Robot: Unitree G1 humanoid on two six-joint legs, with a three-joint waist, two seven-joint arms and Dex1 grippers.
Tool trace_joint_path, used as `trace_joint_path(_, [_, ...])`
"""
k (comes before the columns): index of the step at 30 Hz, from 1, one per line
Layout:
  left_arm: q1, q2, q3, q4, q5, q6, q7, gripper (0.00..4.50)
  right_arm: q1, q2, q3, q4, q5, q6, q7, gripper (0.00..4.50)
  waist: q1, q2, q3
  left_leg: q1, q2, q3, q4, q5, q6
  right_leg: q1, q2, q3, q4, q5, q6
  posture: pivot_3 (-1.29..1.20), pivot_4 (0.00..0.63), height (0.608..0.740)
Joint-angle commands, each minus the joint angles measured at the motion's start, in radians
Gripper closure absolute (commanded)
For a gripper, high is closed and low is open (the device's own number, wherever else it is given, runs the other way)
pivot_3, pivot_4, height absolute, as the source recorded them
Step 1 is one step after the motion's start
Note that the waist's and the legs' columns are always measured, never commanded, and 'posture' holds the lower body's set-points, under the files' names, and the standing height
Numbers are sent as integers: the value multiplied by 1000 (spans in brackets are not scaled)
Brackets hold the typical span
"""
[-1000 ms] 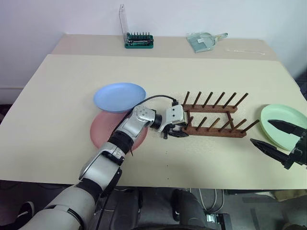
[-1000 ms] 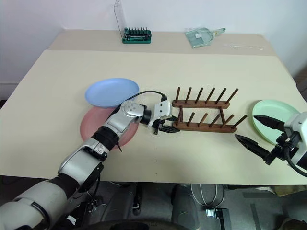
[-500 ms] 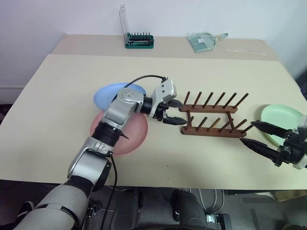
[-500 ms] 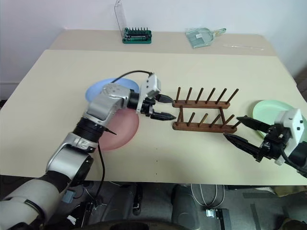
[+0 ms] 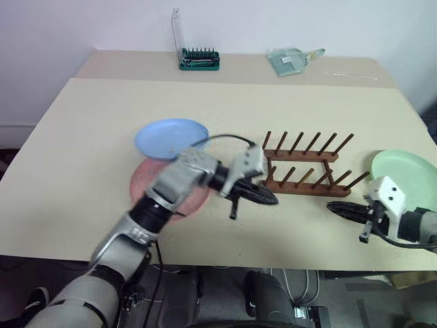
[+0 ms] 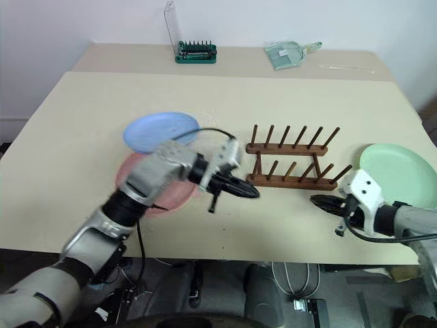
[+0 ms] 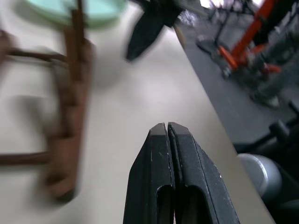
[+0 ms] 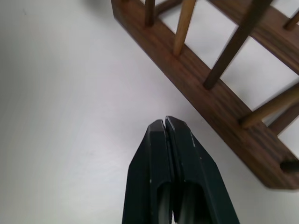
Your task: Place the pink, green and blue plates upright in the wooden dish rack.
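The rack's near bar (image 5: 331,190) faces my right gripper's closed fingers and has clear tabletop (image 5: 300,106) behind it. I should next move forward against the bar and push before I stop, until the rack is farther back.
The wooden dish rack (image 5: 305,164) stands right of the table's middle with no plate in it. The blue plate (image 5: 171,137) lies flat to its left, overlapping the pink plate (image 5: 145,186), which my left arm partly hides. At the right edge the green plate (image 5: 407,171) lies flat. My left gripper (image 5: 270,199) is shut on nothing, just in front of the rack's near left corner. My right gripper (image 5: 332,206) is also shut on nothing, low over the table by the rack's near right end (image 8: 210,88), left of the green plate.
A green bit holder with a clear lid (image 5: 198,58) and a clear plastic scoop (image 5: 290,59) sit on the far table. The front table edge (image 5: 287,263) runs close below both grippers. Bare tabletop lies behind the rack.
Both grippers have gone from open to shut. My left gripper pulled back from the rack's left end toward the near side. My right gripper dropped and moved left toward the rack.
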Motion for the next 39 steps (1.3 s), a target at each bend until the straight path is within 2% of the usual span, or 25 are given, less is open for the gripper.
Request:
trace_joint_path(1, [-12,-29,-67,47,107,-95,68,4455,-36,-6,45,52,-105,-77,-53,4491,-1,0,0,1,0,0,0,0,0,0,0,0,0,0,0,0,150,724])
trace_joint_path(8, [-34,-100,-93,182,264,-249,240,4455,-152,32,138,130,-204,-153,-125,4491,0,0,0,1,0,0,0,0,0,0,0,0,0,0,0,0,150,724])
trace_joint_path(15, [-124,-160,-29,419,367,-412,445,4455,-296,73,247,263,-321,-257,-191,4491,0,0,0,0,0,1,0,0,0,0,0,0,0,1,2,0,150,724])
trace_joint_path(21, [-241,-166,23,679,396,-589,506,4455,-450,104,317,441,-391,-361,-220,4491,-4,0,0,1,0,1,0,0,0,0,0,0,0,1,2,0,150,724])
trace_joint_path(28, [-354,-191,79,906,411,-690,558,4455,-700,146,405,790,-491,-554,-254,4491,-3,0,0,0,0,2,-1,0,0,0,0,0,-1,1,3,0,150,724])
trace_joint_path(33, [-405,-201,103,1008,434,-737,593,4455,-805,179,431,937,-513,-638,-265,4491,-7,0,0,0,0,2,-2,0,0,0,0,0,-2,2,3,0,150,724])
trace_joint_path(39, [-420,-210,125,1038,445,-761,597,4455,-839,204,415,1015,-503,-687,-275,4491,-18,0,0,0,0,2,-2,1,-2,0,0,0,-2,2,3,0,150,724])
